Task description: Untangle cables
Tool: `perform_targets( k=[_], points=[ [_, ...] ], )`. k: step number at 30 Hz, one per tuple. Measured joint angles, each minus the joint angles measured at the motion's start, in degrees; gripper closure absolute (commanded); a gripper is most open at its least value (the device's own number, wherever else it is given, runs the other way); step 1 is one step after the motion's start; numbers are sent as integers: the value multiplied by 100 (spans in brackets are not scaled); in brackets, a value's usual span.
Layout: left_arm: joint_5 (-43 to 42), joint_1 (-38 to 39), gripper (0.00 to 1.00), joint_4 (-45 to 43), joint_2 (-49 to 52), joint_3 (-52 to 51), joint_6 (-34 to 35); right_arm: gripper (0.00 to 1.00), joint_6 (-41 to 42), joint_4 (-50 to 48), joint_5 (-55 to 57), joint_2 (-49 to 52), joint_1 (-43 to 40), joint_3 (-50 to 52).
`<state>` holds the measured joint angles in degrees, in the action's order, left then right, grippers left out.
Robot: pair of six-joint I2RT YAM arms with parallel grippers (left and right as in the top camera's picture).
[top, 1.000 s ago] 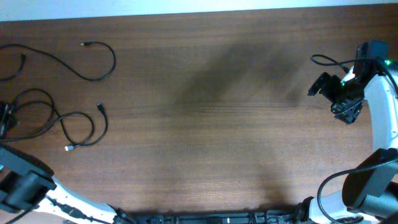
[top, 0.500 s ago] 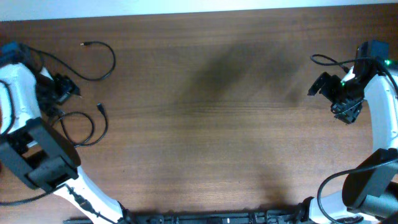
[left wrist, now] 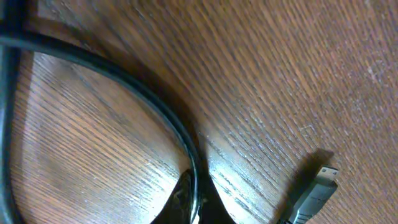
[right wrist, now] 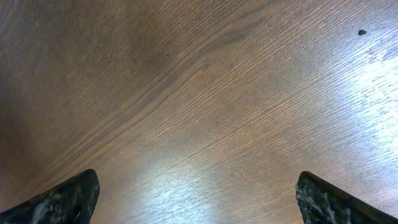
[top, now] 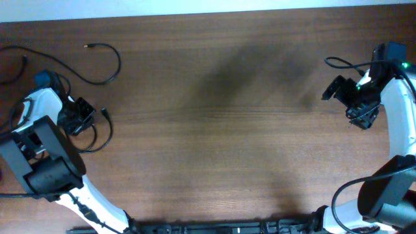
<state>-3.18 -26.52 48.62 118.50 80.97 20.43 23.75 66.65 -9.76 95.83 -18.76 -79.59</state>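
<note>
The cable in the robot's left gripper overlaps the cable with the small plug (top: 92, 149), so next the left gripper pulls the held cable toward the table's near edge (top: 21, 214) to separate the two.
Thin black cables lie at the table's left side. One cable (top: 119, 62) curves along the back left, its plug end pointing left. A second cable (top: 107, 133) loops beside my left gripper (top: 82, 114), with a small plug (top: 104, 111) just right of it. In the left wrist view this cable (left wrist: 124, 78) runs from the top left down into my left gripper (left wrist: 196, 205), whose fingers are shut on it against the table, and the plug (left wrist: 314, 193) lies to the right. My right gripper (top: 359, 116) is open and empty at the far right, over bare wood (right wrist: 199, 112).
The left arm's body (top: 39, 156) covers part of the cable loops at the left edge. The right arm's own thicker wire (top: 338, 63) hangs near its wrist. The brown wooden table (top: 221, 130) spans the view.
My left arm has swung in from the left edge, passed the back left, and come down onto the cable loop by the plug. The right arm has not moved.
</note>
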Motion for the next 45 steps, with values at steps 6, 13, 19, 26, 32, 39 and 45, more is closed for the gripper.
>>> perform_targets(
  k=[6,13,19,26,32,39,45],
  points=[
    [221,0,100,782,-114,55,321,2,0,-2,2,0,0,0],
    [990,0,100,2020,-2505,245,1071,2,0,-2,2,0,0,0],
    [1281,-20,100,2702,-2570,-468,2905,2,0,-2,2,0,0,0],
    [1292,-1322,99,350,-2618,-2374,3147,2,0,0,0,-4,0,0],
    [525,-1631,100,-850,-2614,-2492,1853,2,0,0,0,-4,0,0],
    [-1580,-1631,100,-1510,-2614,-2494,503,2,2,0,0,-4,0,0],
    [-942,-2129,55,-929,-2614,-2490,1058,2,2,-4,0,-4,0,0]
  ],
)
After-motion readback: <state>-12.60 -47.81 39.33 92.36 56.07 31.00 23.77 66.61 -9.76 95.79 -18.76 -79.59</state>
